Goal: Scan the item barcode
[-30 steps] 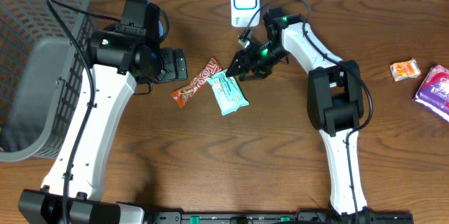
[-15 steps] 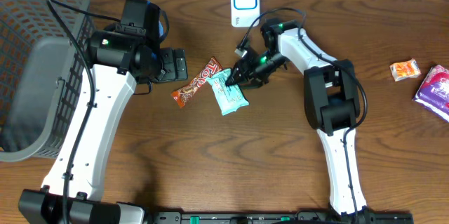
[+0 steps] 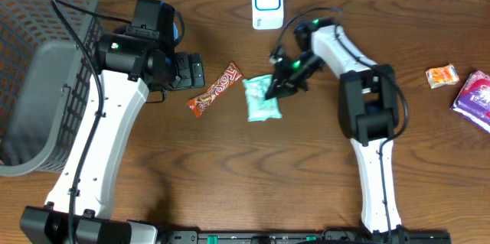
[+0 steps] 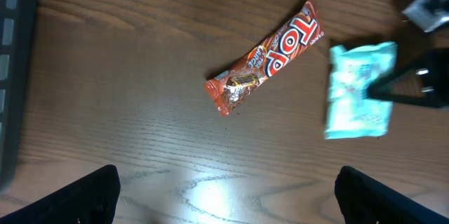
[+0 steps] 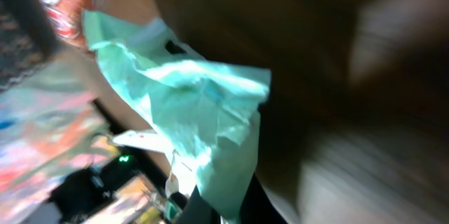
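The teal packet's plain side [image 3: 262, 100] faces up in my right gripper, so I should lay the packet down [image 3: 306, 103] printed side up and take it anew before scanning.
The item, a pale teal packet [image 3: 261, 98] of toilet tissues, is pinched at its right edge by my right gripper [image 3: 281, 85], which is shut on it. The right wrist view is blurred; there the teal packet [image 5: 196, 112] hangs crumpled from between the dark fingers [image 5: 210, 213]. A white scanner [image 3: 267, 3] with a blue-rimmed face stands at the table's back edge, above the packet. My left gripper [image 3: 188, 69] stands open left of the packet, holding nothing. In the left wrist view, the left gripper [image 4: 228, 206] is spread wide over bare wood, with the packet [image 4: 354, 94] at the right.
A brown and red TOP candy bar [image 3: 215, 89] lies diagonally just left of the packet, also seen as the bar [image 4: 270, 55] from the left wrist. A grey wire basket [image 3: 38, 83] fills the left side. An orange packet [image 3: 442, 76] and a purple packet [image 3: 475, 99] lie at the far right.
My right gripper has shut on the teal packet and pulled it rightward, away from the candy bar, turning it more upright. The left arm has not moved.
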You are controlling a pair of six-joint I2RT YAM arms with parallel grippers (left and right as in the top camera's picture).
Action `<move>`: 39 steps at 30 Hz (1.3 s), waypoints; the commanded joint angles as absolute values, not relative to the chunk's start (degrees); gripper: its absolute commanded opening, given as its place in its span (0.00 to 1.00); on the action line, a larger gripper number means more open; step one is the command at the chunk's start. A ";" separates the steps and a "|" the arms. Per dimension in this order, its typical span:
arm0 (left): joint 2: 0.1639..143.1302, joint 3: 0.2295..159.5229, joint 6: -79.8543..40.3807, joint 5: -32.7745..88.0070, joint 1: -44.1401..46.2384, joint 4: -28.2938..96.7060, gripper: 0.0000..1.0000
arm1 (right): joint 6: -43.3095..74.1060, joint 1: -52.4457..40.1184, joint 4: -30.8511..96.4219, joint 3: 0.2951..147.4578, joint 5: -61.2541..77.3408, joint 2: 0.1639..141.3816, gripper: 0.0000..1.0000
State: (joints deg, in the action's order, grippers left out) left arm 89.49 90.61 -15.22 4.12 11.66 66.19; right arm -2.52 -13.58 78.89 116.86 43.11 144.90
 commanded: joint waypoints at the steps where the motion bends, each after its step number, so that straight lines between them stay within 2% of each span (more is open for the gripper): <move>1: 89.62 90.30 -15.51 3.57 11.42 66.41 0.98 | 2.61 -11.40 80.29 119.13 24.36 139.61 0.01; 4: 89.62 90.30 -15.51 3.60 11.42 66.43 0.98 | 6.09 -11.20 82.21 119.15 13.15 136.64 0.01; 5: 89.62 90.30 -15.51 3.57 11.42 66.41 0.98 | 7.66 -11.35 82.72 119.15 9.19 135.92 0.16; 6: 89.62 90.30 -15.51 3.57 11.42 66.43 0.98 | 9.04 -11.53 83.13 119.15 5.85 135.33 0.37; 7: 89.62 90.30 -15.51 3.60 11.42 66.43 0.98 | 9.87 -11.68 83.48 119.15 3.53 134.87 0.51; 8: 89.62 90.30 -15.51 3.57 11.42 66.41 0.98 | 10.07 -11.81 83.70 119.15 2.37 134.34 0.52; 14: 89.62 90.30 -15.51 3.60 11.42 66.43 0.98 | 10.09 -12.75 84.25 119.24 1.80 131.07 0.57; 19: 89.62 90.30 -15.51 3.60 11.42 66.43 0.98 | 11.97 -15.25 84.18 119.24 1.56 130.15 0.57; 23: 89.62 90.30 -15.51 3.57 11.42 66.41 0.98 | 16.97 -18.61 81.84 119.00 -0.38 130.58 0.49; 31: 89.62 90.30 -15.51 3.60 11.42 66.41 0.98 | 30.13 -25.23 79.46 117.58 -18.50 131.41 0.47; 39: 89.62 90.30 -15.51 3.57 11.42 66.41 0.98 | 33.85 -26.89 72.12 108.77 -20.03 131.50 0.45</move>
State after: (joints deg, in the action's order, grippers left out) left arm 89.49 90.61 -15.20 4.10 11.66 66.17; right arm 30.52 -26.39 73.30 111.50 -17.08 131.98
